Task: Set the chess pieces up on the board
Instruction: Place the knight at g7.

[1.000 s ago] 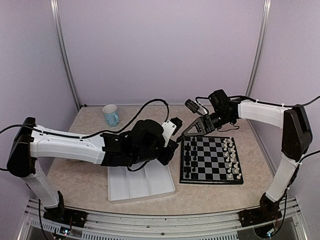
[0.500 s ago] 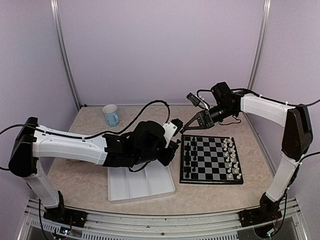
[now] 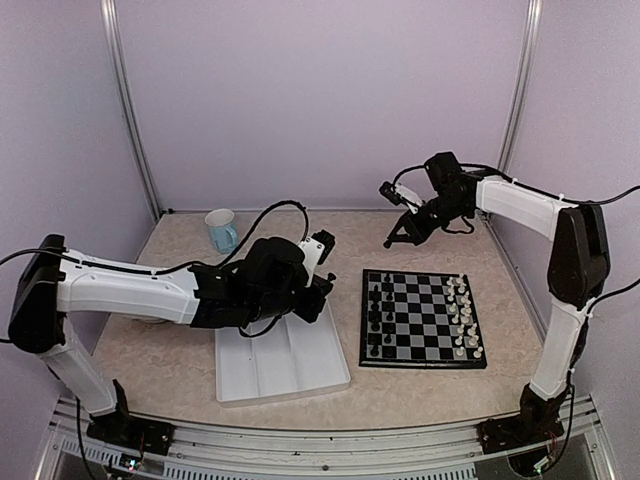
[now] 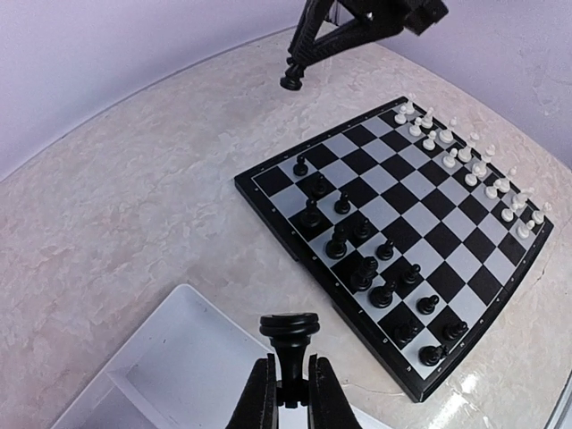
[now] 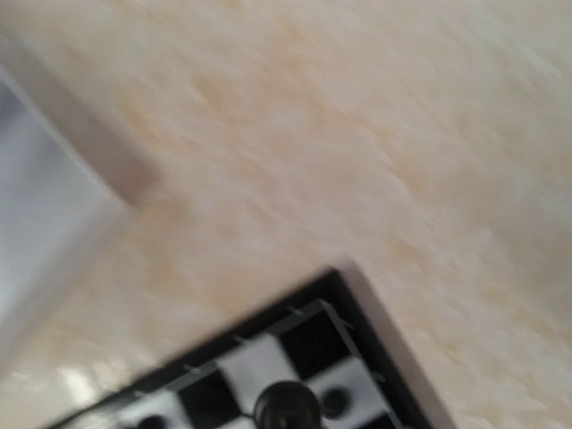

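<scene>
The black piece (image 4: 291, 80) is hanging with its base down. My right gripper should carry on bringing it down toward the open white square (image 4: 287, 203) next to the corner square until its base sits there.
The board (image 3: 420, 364) lies right of centre, with several black chess pieces (image 3: 376, 320) on its left columns and white pieces (image 3: 462, 318) on its right. It also shows in the left wrist view (image 4: 268, 201). My left gripper (image 4: 289, 366) is shut on a black chess piece (image 4: 289, 335), held above the tray's corner just left of the board; in the top view it (image 3: 322, 292) hovers there. My right gripper (image 3: 392, 240) hangs beyond the board's far-left corner, fingers together with a dark round piece (image 5: 286, 409) at their tip. That view is blurred and shows the board's corner (image 5: 357, 308).
A white compartment tray (image 3: 280, 365) sits left of the board, under my left arm. A pale blue mug (image 3: 222, 230) stands at the back left. Frame posts and walls close in the back and sides.
My left gripper has drawn back left from the board's edge with its piece. My right gripper has come down and moved back from the board's far-left corner.
</scene>
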